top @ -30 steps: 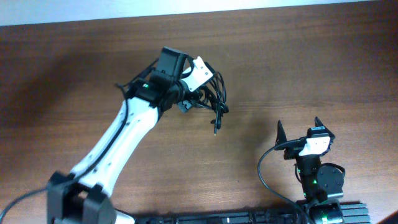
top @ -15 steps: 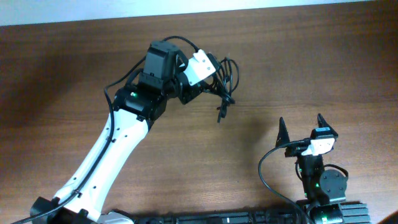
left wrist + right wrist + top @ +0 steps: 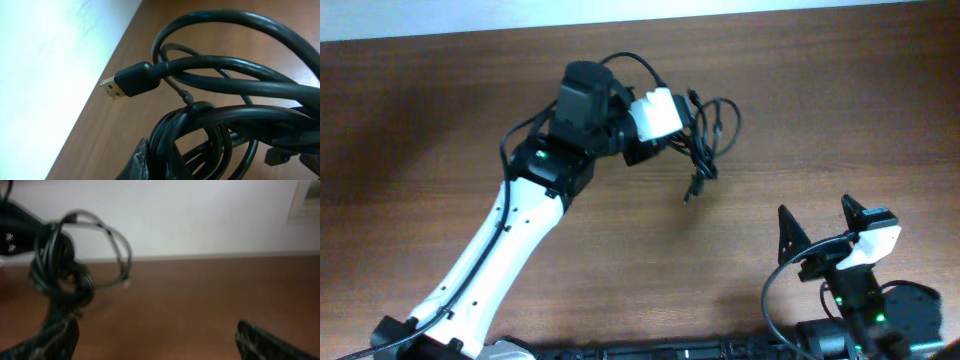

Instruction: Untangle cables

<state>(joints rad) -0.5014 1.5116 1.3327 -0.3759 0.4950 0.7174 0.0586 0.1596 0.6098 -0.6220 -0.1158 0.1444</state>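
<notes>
The cable loops are hanging wound together from just my left gripper, so my right gripper should grab the hanging bundle while my left gripper keeps holding on.
The cables are a tangled black bundle hanging from my left gripper, which is shut on them above the back middle of the table. One plug end dangles lowest. In the left wrist view the cable loops fill the frame, a gold-tipped USB plug juts left, and the loops wedge against one fingertip. My right gripper stands open near the front right, apart from the bundle. From the right wrist view, the cables hang at the left with one loop sticking out, and my right gripper holds nothing.
The brown wooden table runs to a white wall at the back. A thick black arm wire curls beside the right arm's base. A black rail lies along the front edge.
My left arm has swung to the right and lifted the bundle with it. The right gripper has shifted right and toward the front edge, still open.
</notes>
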